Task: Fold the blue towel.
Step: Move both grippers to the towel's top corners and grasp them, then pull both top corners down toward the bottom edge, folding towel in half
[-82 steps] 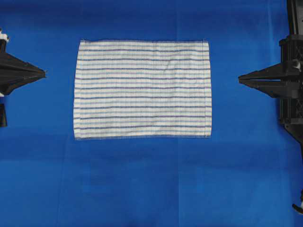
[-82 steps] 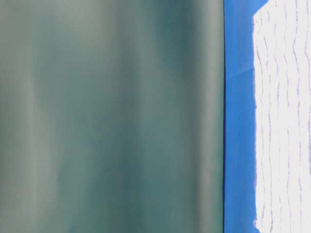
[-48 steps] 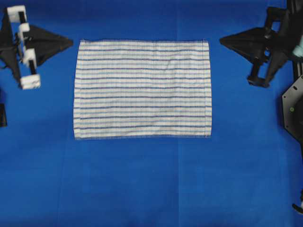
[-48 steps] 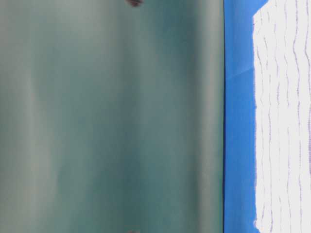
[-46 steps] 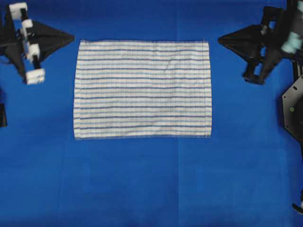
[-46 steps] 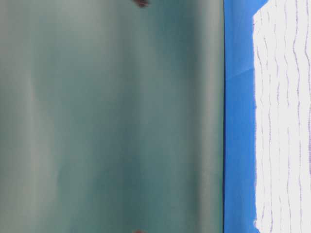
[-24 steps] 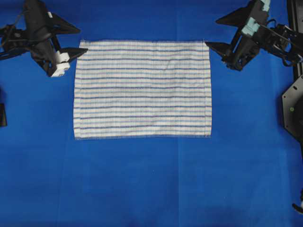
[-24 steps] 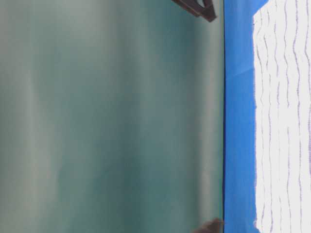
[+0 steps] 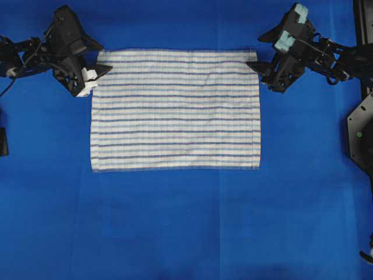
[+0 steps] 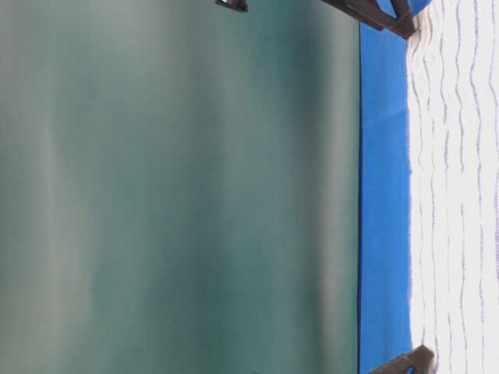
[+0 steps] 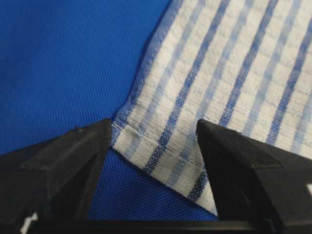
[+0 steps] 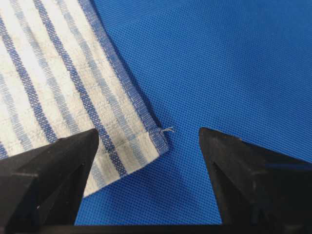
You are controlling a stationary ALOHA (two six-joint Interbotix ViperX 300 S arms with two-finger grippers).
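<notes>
I expect the towel's far edge [image 9: 178, 52] to droop between my grippers when I fold it over the towel's near half, because the blue towel's hemmed corner [image 11: 128, 132] has soft ripples.
The towel [image 9: 175, 109], white with thin blue stripes, lies flat and unfolded in the overhead view. My left gripper [image 9: 102, 57] is open at its far left corner. My right gripper [image 9: 255, 52] is open at its far right corner. In the left wrist view the towel's [image 11: 234, 58] hemmed corner lies on the cloth between the spread jaws of the left gripper [image 11: 153, 129], ungripped. The right wrist view shows the towel's [image 12: 58, 83] other corner just inside the open right gripper [image 12: 148, 132]. The table-level view shows the towel [image 10: 460, 195] as a white strip at the right.
A plain blue table covering [image 9: 175, 221] stretches all around the towel. A black fixture [image 9: 361, 134] stands at the right edge of the overhead view. A blurred green surface [image 10: 179, 195] fills most of the table-level view.
Both grippers came in from the table's sides to the towel's far corners and went from shut to open. The towel has not moved.
</notes>
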